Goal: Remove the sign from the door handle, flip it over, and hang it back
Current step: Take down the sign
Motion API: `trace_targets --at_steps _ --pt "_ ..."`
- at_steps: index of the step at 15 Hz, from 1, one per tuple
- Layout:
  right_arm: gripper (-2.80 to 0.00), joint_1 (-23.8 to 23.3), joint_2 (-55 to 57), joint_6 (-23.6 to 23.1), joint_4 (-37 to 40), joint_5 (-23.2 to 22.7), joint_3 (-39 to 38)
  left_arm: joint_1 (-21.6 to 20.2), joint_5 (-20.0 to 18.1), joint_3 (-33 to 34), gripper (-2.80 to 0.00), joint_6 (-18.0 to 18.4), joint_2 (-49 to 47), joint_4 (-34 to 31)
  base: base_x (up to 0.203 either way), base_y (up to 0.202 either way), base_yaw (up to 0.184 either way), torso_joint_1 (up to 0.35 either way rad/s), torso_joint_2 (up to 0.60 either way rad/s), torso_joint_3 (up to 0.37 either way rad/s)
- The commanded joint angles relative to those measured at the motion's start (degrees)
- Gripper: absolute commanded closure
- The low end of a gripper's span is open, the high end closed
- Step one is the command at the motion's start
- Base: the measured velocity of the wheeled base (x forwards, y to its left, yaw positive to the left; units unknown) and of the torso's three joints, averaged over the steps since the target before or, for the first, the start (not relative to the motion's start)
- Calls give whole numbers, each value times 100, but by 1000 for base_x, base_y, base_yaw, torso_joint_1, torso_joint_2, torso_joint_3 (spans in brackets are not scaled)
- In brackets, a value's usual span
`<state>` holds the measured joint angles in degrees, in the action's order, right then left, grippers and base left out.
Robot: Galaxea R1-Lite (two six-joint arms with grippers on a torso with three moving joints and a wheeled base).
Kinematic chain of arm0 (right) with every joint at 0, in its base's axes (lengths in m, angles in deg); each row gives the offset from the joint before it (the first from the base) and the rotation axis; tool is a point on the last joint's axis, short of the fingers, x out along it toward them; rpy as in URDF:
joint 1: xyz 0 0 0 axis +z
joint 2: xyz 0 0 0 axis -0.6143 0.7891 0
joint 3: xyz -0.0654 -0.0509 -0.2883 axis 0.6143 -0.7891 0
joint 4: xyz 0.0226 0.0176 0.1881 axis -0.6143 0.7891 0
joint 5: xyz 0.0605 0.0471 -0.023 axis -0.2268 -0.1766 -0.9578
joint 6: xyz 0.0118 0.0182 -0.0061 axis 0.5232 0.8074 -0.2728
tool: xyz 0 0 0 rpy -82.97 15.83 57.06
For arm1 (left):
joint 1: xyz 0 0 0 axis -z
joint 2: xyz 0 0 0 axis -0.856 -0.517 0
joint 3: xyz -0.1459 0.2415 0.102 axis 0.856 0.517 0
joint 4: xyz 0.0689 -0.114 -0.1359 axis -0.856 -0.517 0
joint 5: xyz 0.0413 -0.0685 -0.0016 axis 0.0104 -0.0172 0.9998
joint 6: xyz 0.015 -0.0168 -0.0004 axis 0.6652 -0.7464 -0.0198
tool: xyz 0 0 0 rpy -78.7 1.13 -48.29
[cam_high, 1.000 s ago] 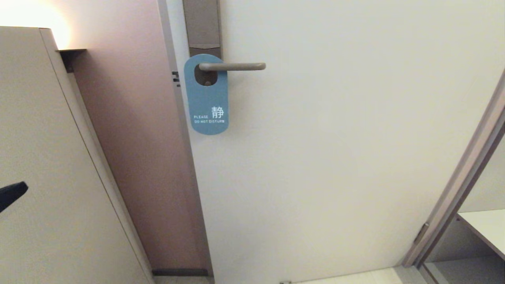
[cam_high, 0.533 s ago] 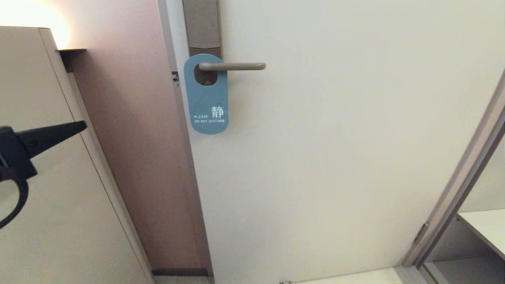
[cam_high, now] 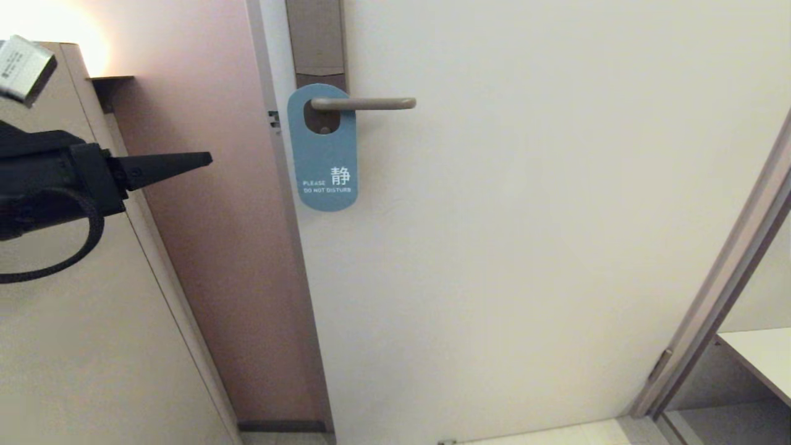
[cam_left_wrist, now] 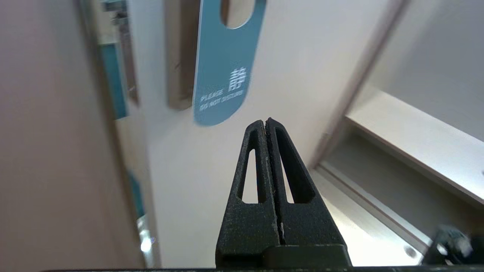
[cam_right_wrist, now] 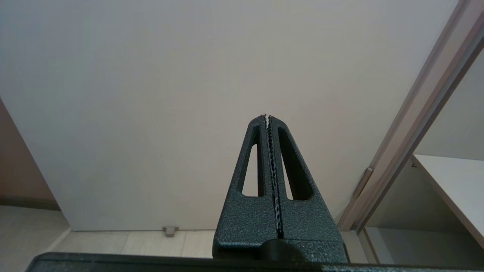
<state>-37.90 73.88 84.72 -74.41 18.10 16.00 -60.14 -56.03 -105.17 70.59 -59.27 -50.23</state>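
Note:
The sign's lower half (cam_high: 327, 174) hangs free at the height of the robot's left gripper, so that gripper should go on toward the sign's near edge (cam_high: 294, 167) and open its closed fingers before they are beside that edge.
The sign (cam_high: 324, 154) hangs by its oval hole on the door handle (cam_high: 364, 104), blue face out, reading "PLEASE DO NOT DISTURB". The handle is a slim grey-beige lever on a tall narrow plate (cam_high: 316, 37). My left gripper (cam_high: 207, 160) is shut and empty, raised at the left, apart from the sign and level with its middle. In the left wrist view the sign (cam_left_wrist: 227, 68) is ahead of the shut left gripper (cam_left_wrist: 265, 121). My right gripper (cam_right_wrist: 267, 116) is shut and empty, low, facing the bare door; it is out of the head view.
A beige cabinet (cam_high: 74, 296) stands at the left beside a brownish wall panel (cam_high: 216, 247). The white door (cam_high: 525, 235) fills the middle. A door frame (cam_high: 723, 278) and a white shelf (cam_high: 760, 358) are at the right.
My left arm has risen from the lower left edge and reached rightward toward the sign. The sign and handle have not moved.

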Motion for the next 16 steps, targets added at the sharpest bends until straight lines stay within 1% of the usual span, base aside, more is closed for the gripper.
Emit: trace_targets --at_steps 1,2,3,6,10,12,13,14,16 --pt "0 0 7 -3 0 -4 6 -141 -241 -44 0 1 -595 375 0 0 0 0 0 0" --pt "0 0 7 -3 0 -4 6 -211 -315 -47 0 4 -799 705 0 0 0 0 0 0" --pt "0 0 7 -3 0 -4 6 -240 -380 -49 0 -1 -933 897 0 0 0 0 0 0" --pt "0 0 7 -3 0 -4 5 -369 -705 -50 0 25 -1276 1164 0 0 0 0 0 0" --pt "0 0 7 -3 0 -4 5 -384 -839 -43 0 32 -1726 1764 0 0 0 0 0 0" --pt "0 0 7 -3 0 -4 -2 -382 -990 -32 0 32 -1796 1864 0 0 0 0 0 0" --pt "0 0 7 -3 0 -4 -2 -382 -1001 -32 -181 32 -1798 1867 0 0 0 0 0 0" --pt "0 0 7 -3 0 -4 -2 -382 -1001 -29 -280 23 -1796 1867 0 0 0 0 0 0" --pt "0 0 7 -3 0 -4 2 -391 -1001 -32 -280 5 -1780 1858 0 0 0 0 0 0"
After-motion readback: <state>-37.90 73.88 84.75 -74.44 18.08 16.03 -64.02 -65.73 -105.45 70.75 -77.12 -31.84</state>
